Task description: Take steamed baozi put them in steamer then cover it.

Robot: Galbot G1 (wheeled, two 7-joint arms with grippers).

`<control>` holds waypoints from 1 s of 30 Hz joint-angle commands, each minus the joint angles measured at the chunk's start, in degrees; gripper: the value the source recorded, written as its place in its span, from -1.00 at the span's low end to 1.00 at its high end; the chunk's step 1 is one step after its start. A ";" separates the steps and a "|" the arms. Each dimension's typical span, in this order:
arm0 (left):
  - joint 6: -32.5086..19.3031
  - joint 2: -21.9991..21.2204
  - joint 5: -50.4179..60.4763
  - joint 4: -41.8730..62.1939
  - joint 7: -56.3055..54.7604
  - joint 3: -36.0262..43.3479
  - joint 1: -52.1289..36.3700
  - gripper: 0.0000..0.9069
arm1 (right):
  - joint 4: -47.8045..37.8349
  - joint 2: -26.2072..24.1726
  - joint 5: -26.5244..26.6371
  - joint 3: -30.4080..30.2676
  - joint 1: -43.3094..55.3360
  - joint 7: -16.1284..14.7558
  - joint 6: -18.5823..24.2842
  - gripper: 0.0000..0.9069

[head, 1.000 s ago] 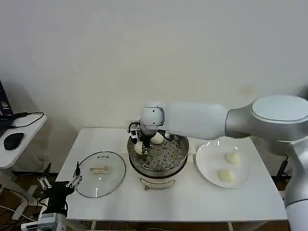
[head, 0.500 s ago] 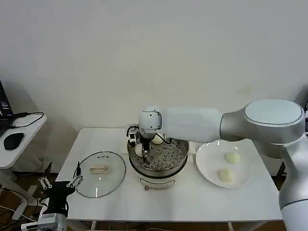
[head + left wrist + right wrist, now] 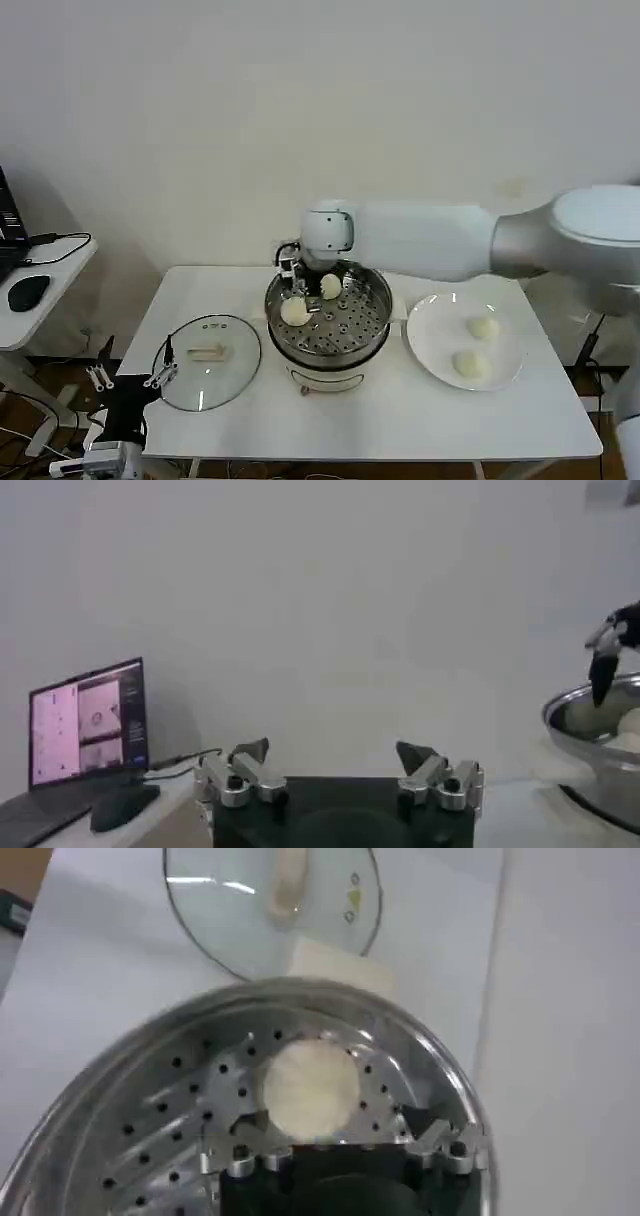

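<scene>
The front part of the steamer tray is flat and still free, so the front baozi (image 3: 471, 364) from the plate will stay in place rather than roll when the robot lowers it there.
The steel steamer (image 3: 345, 340) stands mid-table on its white base. Two steamed baozi lie on its perforated tray (image 3: 160, 1118), one at the left (image 3: 295, 311) and one at the back (image 3: 330, 287). My right gripper (image 3: 298, 288) hovers open just above the left baozi (image 3: 308, 1086), its fingers apart on either side and not touching it. Two more baozi (image 3: 483, 327) (image 3: 468, 364) rest on the white plate (image 3: 430, 345). The glass cover (image 3: 208, 350) lies flat on the table left of the steamer. My left gripper (image 3: 128, 375) is parked open off the table's front left corner.
A side desk with a mouse (image 3: 27, 292) and a laptop (image 3: 85, 725) stands to the far left. The wall runs close behind the table. Bare table top lies in front of the steamer and the plate.
My right gripper has let go of a baozi on the left of the tray and risen a little above it. The left arm has moved slightly to the right.
</scene>
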 commanded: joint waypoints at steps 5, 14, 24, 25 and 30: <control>0.32 1.70 -1.63 -0.06 0.32 0.05 0.53 1.00 | 18.57 -30.41 -18.33 -5.82 14.18 -8.63 13.23 1.00; -0.20 2.31 -1.06 0.39 1.30 1.69 0.96 1.00 | 21.39 -54.31 -36.33 -4.74 7.29 -12.76 25.60 1.00; -1.51 1.66 1.60 2.60 1.51 3.01 2.37 1.00 | 20.00 -63.12 -41.16 21.71 -26.35 -13.31 30.89 1.00; -1.50 1.60 1.70 2.65 1.48 3.04 2.50 1.00 | 19.92 -62.90 -41.30 21.76 -27.29 -13.21 30.73 1.00; -1.46 1.73 2.58 2.77 1.50 3.05 3.28 1.00 | 18.81 -60.28 -42.62 24.22 -33.49 -12.90 30.44 1.00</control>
